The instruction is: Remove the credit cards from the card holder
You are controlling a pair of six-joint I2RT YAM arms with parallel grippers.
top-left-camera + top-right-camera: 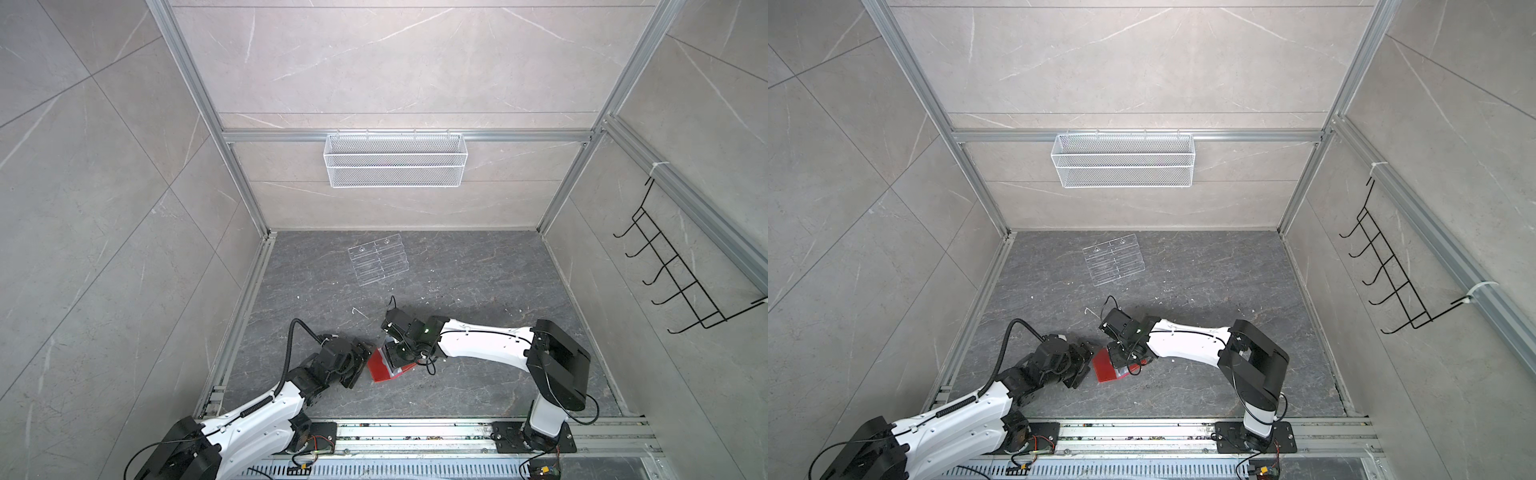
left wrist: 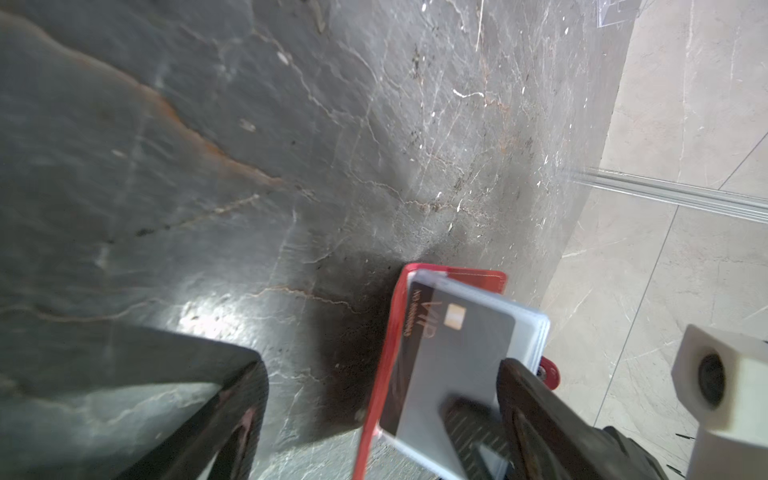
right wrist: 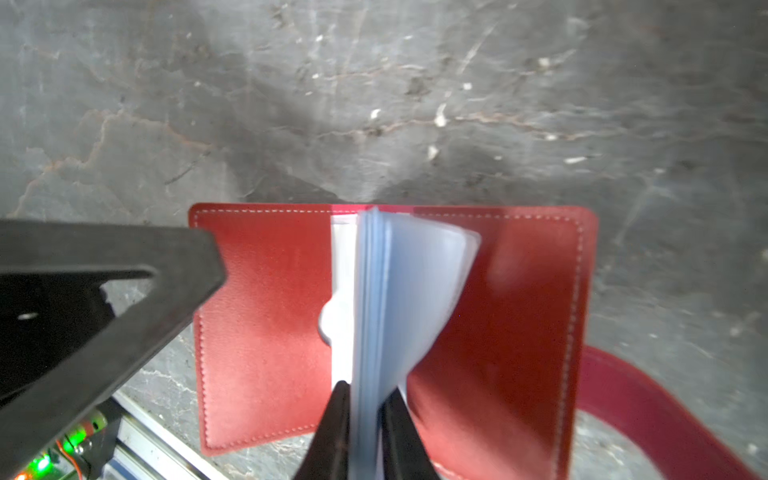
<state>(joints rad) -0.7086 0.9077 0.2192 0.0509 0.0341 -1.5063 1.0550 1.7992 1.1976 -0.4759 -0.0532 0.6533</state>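
Note:
My left gripper should clamp the cover's edge [image 3: 200, 376] before I pull cards out, because my right gripper holds only the sleeves and the red cover [image 3: 268, 328] is loose.
The red card holder [image 1: 379, 369] [image 1: 1104, 370] lies open on the dark floor between both arms. In the right wrist view its covers [image 3: 266, 332] lie flat and the bluish clear sleeves [image 3: 399, 291] stand up from the spine. My right gripper [image 3: 368, 390] [image 1: 392, 358] is shut on the sleeves' near edge. One dark grey credit card with "VIP" lettering [image 2: 478, 340] shows inside the outermost sleeve in the left wrist view. My left gripper [image 2: 382, 361] [image 1: 360, 358] stands open at the holder's left side. One of its fingers [image 3: 158, 286] hangs over the left cover. The red snap strap [image 3: 648, 407] trails off the right cover.
A clear acrylic tiered rack [image 1: 380, 259] [image 1: 1115, 259] lies flat further back on the floor. A white wire basket [image 1: 395, 160] hangs on the back wall and black hooks [image 1: 681, 266] on the right wall. An aluminium rail [image 1: 415, 432] runs along the front edge.

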